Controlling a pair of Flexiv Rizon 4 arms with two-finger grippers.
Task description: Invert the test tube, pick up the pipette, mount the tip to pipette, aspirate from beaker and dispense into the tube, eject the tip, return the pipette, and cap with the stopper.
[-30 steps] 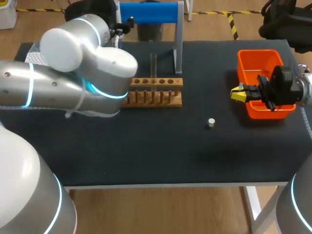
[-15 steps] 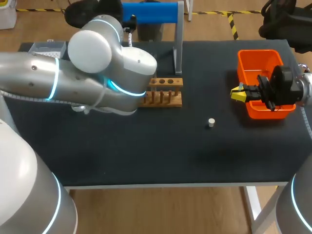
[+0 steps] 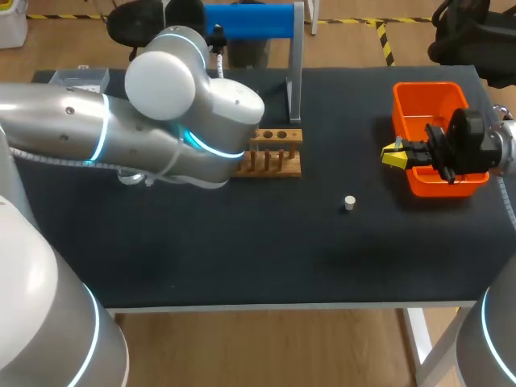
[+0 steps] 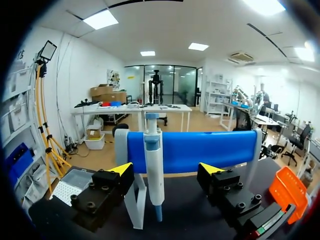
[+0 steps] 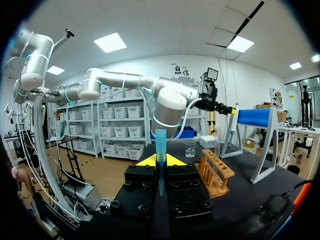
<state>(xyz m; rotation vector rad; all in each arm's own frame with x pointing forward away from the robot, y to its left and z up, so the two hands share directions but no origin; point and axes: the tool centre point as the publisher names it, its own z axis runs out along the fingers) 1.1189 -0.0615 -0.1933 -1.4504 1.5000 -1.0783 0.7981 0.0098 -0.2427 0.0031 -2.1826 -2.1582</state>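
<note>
The pipette [image 4: 154, 167] is hanging against the blue stand bar, with its blue top [image 4: 151, 116] clear above. The pipette will come loose upright when I lift it.
In the left wrist view a white and blue pipette [image 4: 153, 170] hangs from the blue stand bar [image 4: 195, 150]. My left gripper [image 4: 165, 171] is open, with the pipette's body between the fingers and touching neither. My left arm [image 3: 161, 121] reaches across to the stand [image 3: 246, 20] and hides part of the wooden rack [image 3: 274, 151]. My right gripper [image 5: 160, 161], in front of the orange bin [image 3: 435, 145], is shut on a blue pipette tip [image 5: 160, 142] that stands up between its jaws. A clear test tube [image 5: 218, 142] stands in the rack [image 5: 215, 172]. The white stopper [image 3: 349, 202] lies on the mat.
A tip box [image 3: 76, 78] stands at the table's far left, behind my left arm, and a small glass beaker [image 5: 190, 149] stands left of the rack, mostly hidden under the arm. The stand's grey upright [image 3: 295, 72] rises just behind the rack. The near half of the black mat is bare apart from the stopper.
My left arm has swung right and further back toward the blue stand, now covering the test tube and the rack's left part. Its fingers have narrowed a little. The right arm is unmoved.
</note>
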